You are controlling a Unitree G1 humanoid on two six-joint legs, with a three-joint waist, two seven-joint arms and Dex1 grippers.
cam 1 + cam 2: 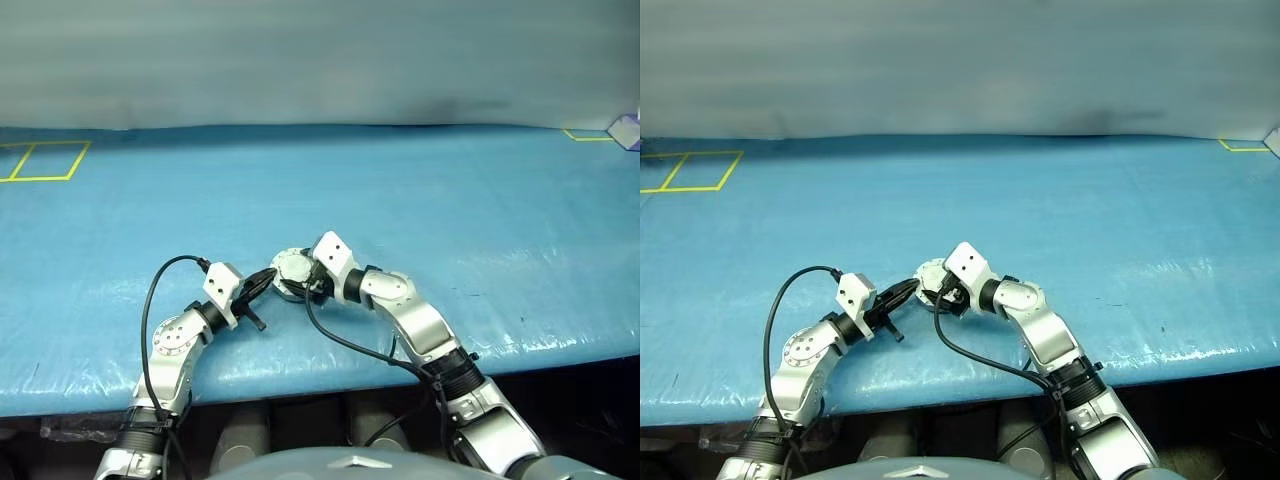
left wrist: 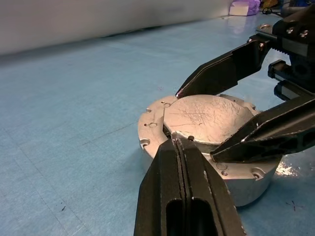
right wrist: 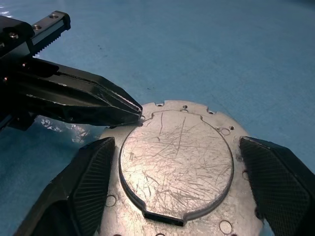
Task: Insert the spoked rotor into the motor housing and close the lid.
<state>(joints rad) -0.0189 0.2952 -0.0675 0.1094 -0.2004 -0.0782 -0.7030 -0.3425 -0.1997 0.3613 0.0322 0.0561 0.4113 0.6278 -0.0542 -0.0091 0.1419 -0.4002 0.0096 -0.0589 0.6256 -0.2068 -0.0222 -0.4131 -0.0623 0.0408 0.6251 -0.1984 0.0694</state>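
My right gripper's fingers straddle just the lid's raised middle, so my right gripper should back off, turn and grip the motor housing's edge from top to bottom.
The motor housing sits on the blue table near its front edge, with the lid lying flat and closed on top, its scratched silver face up. The spoked rotor is hidden. My left gripper is shut, and its tip touches the lid's notched rim. My right gripper is open, one finger on each side of the lid, close to its edge. In the head views both grippers meet at the housing from opposite sides.
Yellow tape squares mark the table's far left, and another tape corner lies at the far right beside a pale box. The table's front edge runs just below the arms. Black cables loop from both wrists.
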